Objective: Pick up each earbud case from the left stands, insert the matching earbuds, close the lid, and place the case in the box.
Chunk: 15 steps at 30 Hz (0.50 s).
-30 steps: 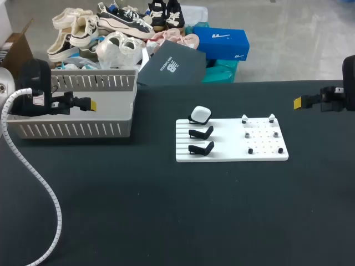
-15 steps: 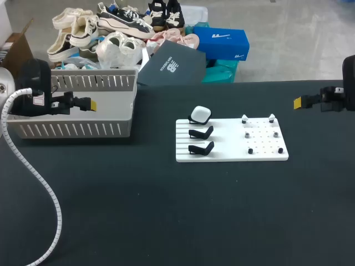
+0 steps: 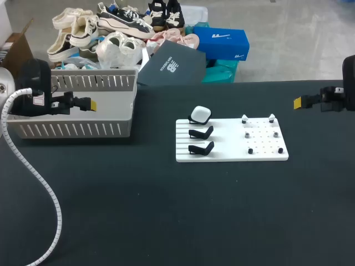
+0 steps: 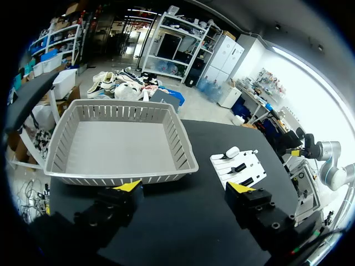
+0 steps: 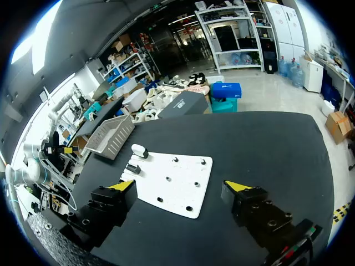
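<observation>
I expect the lid of the white earbud case (image 3: 200, 115) to swing aside and stay standing open when I open the case, because it sits as one closed rounded shell (image 3: 201, 113).
A white earbud case (image 3: 200, 115) sits on the farthest of three black stands at the left of a white plate (image 3: 232, 156). The two nearer stands (image 3: 201, 133) hold nothing. Small pegs (image 3: 244, 118) stand across the plate's right half. The grey slatted box (image 3: 77, 129) is at the table's back left. My left gripper (image 3: 89, 104) hangs open over the bare table just in front of the box, with the plate (image 4: 244, 166) beyond its right finger. My right gripper (image 3: 298, 102) is open at the far right, well off the plate (image 5: 172, 183) and case (image 5: 138, 151).
A white coiled cable (image 3: 39, 183) trails from my left arm down across the table's left side. The black tabletop (image 3: 166, 210) stretches bare in front of the plate and between the plate and my right gripper.
</observation>
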Available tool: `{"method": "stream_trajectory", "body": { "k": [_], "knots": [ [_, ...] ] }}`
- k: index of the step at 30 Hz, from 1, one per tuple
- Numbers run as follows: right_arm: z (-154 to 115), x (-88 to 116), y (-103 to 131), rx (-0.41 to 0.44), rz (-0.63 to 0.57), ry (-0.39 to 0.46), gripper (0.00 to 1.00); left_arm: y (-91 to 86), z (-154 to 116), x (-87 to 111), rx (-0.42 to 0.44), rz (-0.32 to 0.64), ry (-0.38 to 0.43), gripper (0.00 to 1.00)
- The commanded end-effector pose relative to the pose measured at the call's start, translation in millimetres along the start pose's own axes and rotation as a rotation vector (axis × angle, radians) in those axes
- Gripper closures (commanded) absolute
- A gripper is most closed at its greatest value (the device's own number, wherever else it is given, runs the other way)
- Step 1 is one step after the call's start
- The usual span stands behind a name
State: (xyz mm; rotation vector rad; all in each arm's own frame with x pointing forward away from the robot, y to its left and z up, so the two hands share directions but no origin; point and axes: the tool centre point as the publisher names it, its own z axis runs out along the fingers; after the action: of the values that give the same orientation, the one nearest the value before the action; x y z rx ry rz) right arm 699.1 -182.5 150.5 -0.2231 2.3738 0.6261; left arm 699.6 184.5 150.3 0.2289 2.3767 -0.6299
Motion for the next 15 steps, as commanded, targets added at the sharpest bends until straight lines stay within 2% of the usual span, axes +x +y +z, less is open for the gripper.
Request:
{"method": "stream_trajectory", "body": {
  "k": [1,13,14,15],
  "knots": [
    [0.5,-0.2,-2.0,-0.008,-0.002,0.001,0.0,-0.3,-0.1,-1.2,-0.002,0.0,0.005,0.0],
    [0.5,-0.2,-2.0,-0.008,-0.002,0.001,0.0,-0.3,-0.1,-1.2,-0.002,0.0,0.005,0.0],
    [0.5,-0.2,-2.0,-0.008,-0.002,0.001,0.0,-0.7,0.7,-1.5,0.02,0.018,0.012,0.0],
    [0.5,-0.2,-2.0,-0.008,-0.002,0.001,0.0,-4.8,1.4,-3.1,0.044,0.076,0.017,0.0]
  ]
}}
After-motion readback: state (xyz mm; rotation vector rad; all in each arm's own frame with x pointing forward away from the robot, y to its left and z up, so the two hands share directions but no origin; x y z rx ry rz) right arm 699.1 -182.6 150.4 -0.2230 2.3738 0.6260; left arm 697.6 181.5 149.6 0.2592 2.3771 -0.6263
